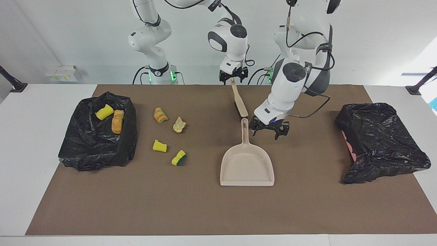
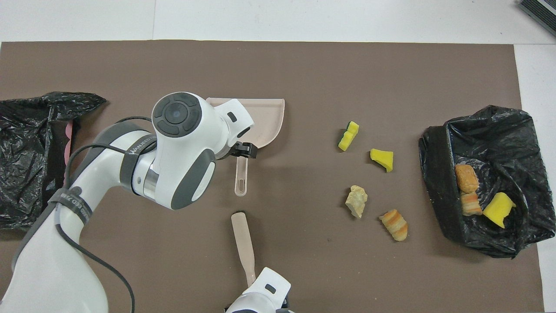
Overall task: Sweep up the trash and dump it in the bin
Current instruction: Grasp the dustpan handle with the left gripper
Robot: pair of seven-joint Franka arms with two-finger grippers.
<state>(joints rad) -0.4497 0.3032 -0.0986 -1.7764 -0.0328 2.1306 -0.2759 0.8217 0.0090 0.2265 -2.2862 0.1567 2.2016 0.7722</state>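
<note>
Next, I take the dustpan's handle [image 1: 244, 130] with my left gripper and turn the dustpan's opening toward the scraps before my right gripper sweeps, because the beige dustpan's opening [image 1: 247, 183] points past them.
Several trash scraps lie on the brown mat: a striped bread lump [image 1: 160, 115], a pale lump [image 1: 179, 124], a yellow sponge piece [image 1: 159, 146] and a yellow-green one [image 1: 178, 158]. A yellow sponge piece [image 1: 104, 111] and bread lumps [image 1: 117, 122] lie in the black-bagged bin [image 1: 99, 150] at the right arm's end. The beige dustpan [image 1: 247, 167] lies flat mid-table, handle toward the robots. My left gripper [image 1: 268, 133] is open, low beside that handle. My right gripper [image 1: 233, 79] is closing on the beige brush [image 1: 239, 100] at its handle end.
A second black-bagged bin [image 1: 382, 143] with pink showing at its side stands at the left arm's end. In the overhead view the scraps [image 2: 356, 201] lie between the dustpan [image 2: 265, 117] and the bin [image 2: 438, 174] that holds trash.
</note>
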